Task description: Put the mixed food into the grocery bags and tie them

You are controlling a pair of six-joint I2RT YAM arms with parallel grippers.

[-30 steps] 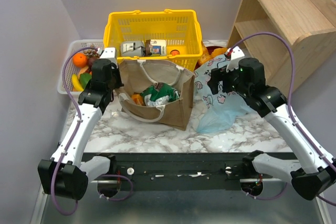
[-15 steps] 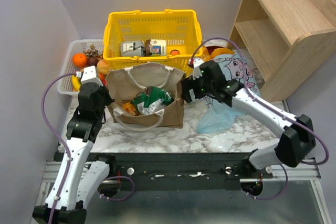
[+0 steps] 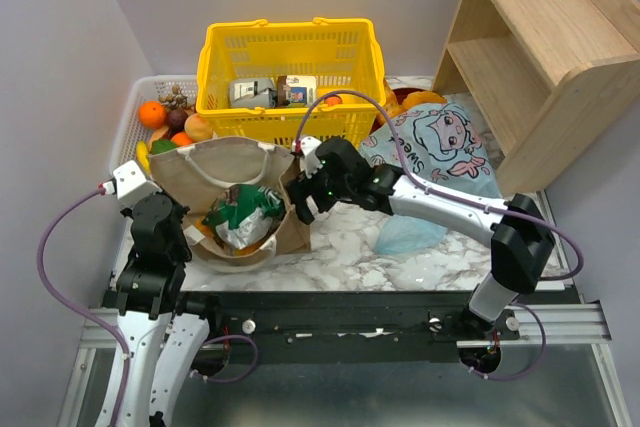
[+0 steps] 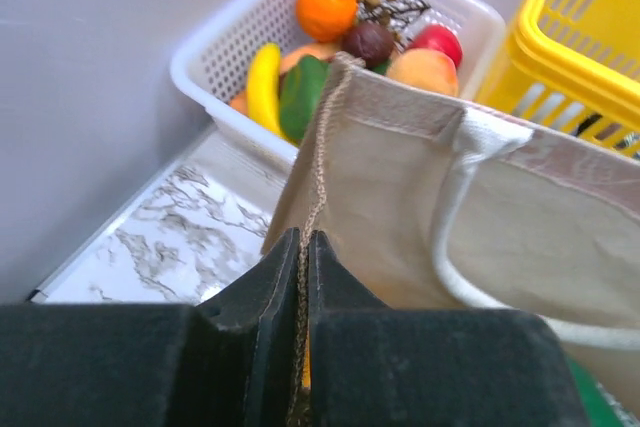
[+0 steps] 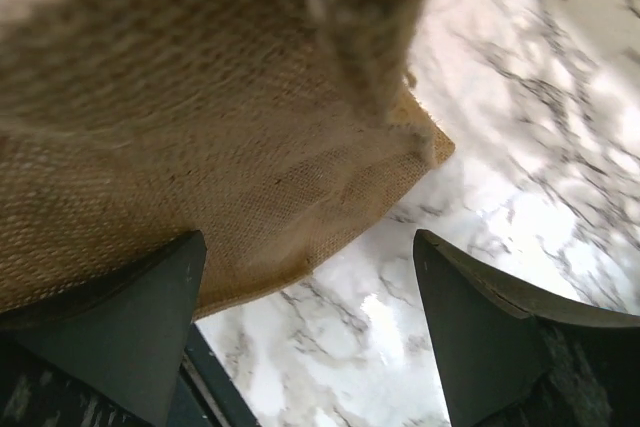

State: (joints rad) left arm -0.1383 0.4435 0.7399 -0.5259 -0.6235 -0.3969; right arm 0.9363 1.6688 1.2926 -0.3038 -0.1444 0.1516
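Note:
The tan bag (image 3: 292, 237) takes up the space in front of the yellow basket. Next, I push it aside before my right gripper opens the light-blue bag (image 3: 432, 152).
The tan bag (image 3: 250, 172) with white loop handles stands open at the table's near left, with green and orange snack packets (image 3: 238, 217) inside. My left gripper (image 3: 188, 235) is shut on the bag's left edge seam; the left wrist view shows the jaws (image 4: 302, 239) closed on the jute seam of the tan bag (image 4: 400, 197). My right gripper (image 3: 298, 202) is open at the bag's right side. In the right wrist view it (image 5: 305, 247) straddles the bag's lower corner (image 5: 200, 127). The light-blue cartoon bag (image 3: 430, 142) lies at the right.
A yellow mesh basket (image 3: 290, 47) with cartons stands behind the bag. A white tray (image 3: 128, 132) at far left holds an orange (image 3: 152, 112), a banana (image 4: 262, 87) and other fruit. A wooden shelf (image 3: 540, 37) stands at the right back. Marble table (image 5: 500, 147).
The tan bag has slid toward the near left. My left arm has pulled back, still on the bag's edge. My right arm has swung left from the blue bag to the tan bag's right side.

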